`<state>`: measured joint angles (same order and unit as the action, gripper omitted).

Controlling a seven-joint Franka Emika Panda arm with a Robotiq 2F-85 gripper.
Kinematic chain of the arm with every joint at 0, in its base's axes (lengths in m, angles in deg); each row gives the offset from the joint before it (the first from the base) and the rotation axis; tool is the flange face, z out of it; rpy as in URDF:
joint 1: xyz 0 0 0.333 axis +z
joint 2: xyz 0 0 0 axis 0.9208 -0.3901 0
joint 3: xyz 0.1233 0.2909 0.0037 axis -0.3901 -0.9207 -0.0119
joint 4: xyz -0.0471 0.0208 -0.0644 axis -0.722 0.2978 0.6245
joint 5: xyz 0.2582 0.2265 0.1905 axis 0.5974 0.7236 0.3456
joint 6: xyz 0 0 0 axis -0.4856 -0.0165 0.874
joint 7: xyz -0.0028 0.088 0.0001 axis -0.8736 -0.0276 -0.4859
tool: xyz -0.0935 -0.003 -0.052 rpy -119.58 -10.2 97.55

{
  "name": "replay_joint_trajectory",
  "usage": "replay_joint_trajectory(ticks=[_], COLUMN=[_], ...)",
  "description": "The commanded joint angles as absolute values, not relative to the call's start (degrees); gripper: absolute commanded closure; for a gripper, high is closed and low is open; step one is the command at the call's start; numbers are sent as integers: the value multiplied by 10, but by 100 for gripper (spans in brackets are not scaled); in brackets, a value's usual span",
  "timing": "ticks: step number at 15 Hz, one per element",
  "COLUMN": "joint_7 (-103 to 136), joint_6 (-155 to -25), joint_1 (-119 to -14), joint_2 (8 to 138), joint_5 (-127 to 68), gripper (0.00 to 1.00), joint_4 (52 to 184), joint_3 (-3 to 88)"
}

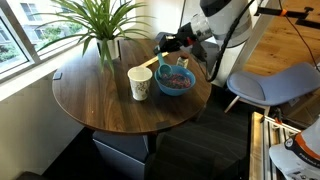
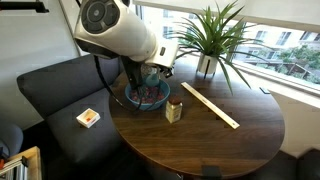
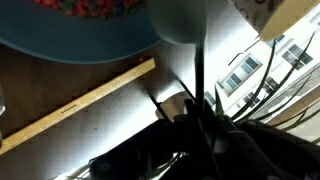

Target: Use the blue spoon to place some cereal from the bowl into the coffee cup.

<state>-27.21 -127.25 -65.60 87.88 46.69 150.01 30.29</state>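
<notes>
The blue spoon's head (image 3: pixel 178 18) is hanging down over the cereal, inside the bowl's rim, with no scoop taken up yet. Next, my gripper will dip the spoon into the heaped cereal (image 1: pixel 175 80).
My gripper (image 1: pixel 166 44) is shut on the handle of the blue spoon (image 3: pixel 181 20), which points away from me in the wrist view. The spoon's head hangs inside the rim of the blue bowl (image 3: pixel 70 42), over the cereal. I cannot tell what lies in the spoon. The cereal (image 3: pixel 92 7) lies heaped in the bowl. In both exterior views the bowl (image 1: pixel 176 84) (image 2: pixel 147 97) stands next to the upright cup (image 1: pixel 140 83) (image 2: pixel 174 111), with the gripper (image 2: pixel 160 68) above the bowl's edge.
A long pale wooden stick (image 2: pixel 210 105) (image 3: pixel 80 100) lies on the round wooden table (image 1: pixel 100 105) near the bowl. A potted plant (image 1: pixel 100 25) stands at the table's window side. A grey chair (image 1: pixel 270 85) and a dark sofa (image 2: pixel 50 95) with a small box (image 2: pixel 88 118) flank the table.
</notes>
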Motion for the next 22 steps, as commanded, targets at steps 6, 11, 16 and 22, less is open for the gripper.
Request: replay_joint_trajectory(ticks=[6, 11, 16, 22], joint_7=[-339, -398, -367, -386], joint_6=[-1256, -1271, -1252, -1274], joint_1=[-666, -678, -677, -678], joint_2=[886, 940, 951, 928], joint_5=[567, 544, 476, 493], gripper=[98, 98, 98, 98], joint_4=[1517, 1540, 1588, 1568], joint_3=[305, 317, 310, 311])
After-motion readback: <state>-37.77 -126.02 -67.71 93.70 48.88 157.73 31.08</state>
